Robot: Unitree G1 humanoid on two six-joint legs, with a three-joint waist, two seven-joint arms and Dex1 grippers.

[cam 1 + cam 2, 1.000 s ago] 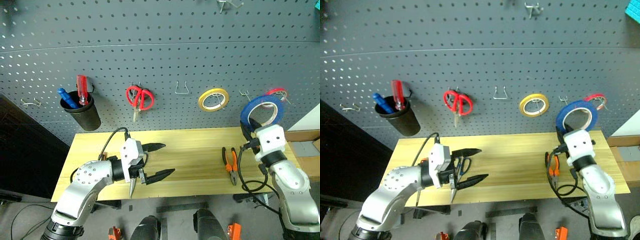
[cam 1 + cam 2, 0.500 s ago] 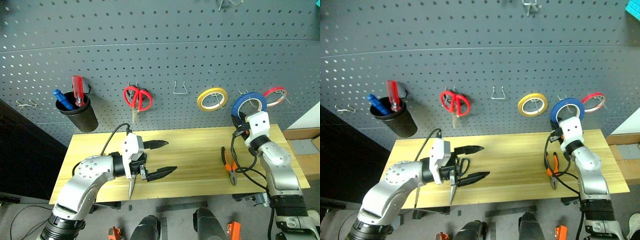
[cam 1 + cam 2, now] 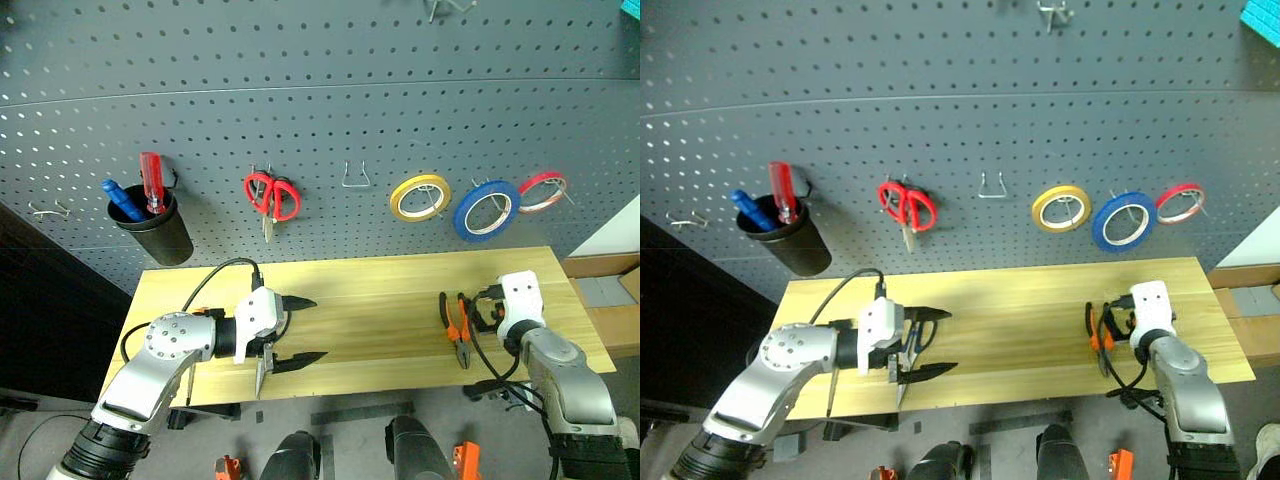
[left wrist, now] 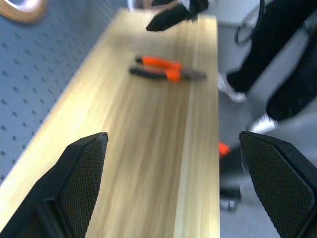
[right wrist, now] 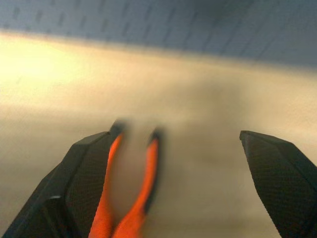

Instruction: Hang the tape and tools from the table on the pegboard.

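Observation:
I expect the orange-and-black pliers [image 3: 460, 338] to tip sideways, head down, when I hang them on the empty hook, because the handles [image 3: 455, 316] spread from the pliers' joint.
The blue tape [image 3: 485, 211] hangs on a hook of the dark grey pegboard [image 3: 330, 90], free of both grippers. The orange-and-black pliers [image 3: 455, 328] lie on the right part of the wooden table [image 3: 380, 290]. My right gripper [image 5: 174, 135] hovers low just right of them and is open; the pliers' handles [image 5: 131, 188] show between its fingers, close to one of them. My left gripper [image 3: 318, 328] is open over the table's left half, above the dark-handled scissors [image 3: 918, 332], whose steel blade [image 3: 260, 378] pokes past the front edge.
On the pegboard hang a black cup [image 3: 160, 232] holding a red-handled screwdriver, red scissors [image 3: 272, 195], an empty hook [image 3: 355, 178], yellow tape [image 3: 420, 196] and red tape [image 3: 543, 190]. A person's legs [image 4: 277, 59] stand beyond the table's right end.
My right gripper let go of the blue tape, which now hangs on its hook, then dropped to the table beside the pliers and opened wide. The left gripper sank slightly.

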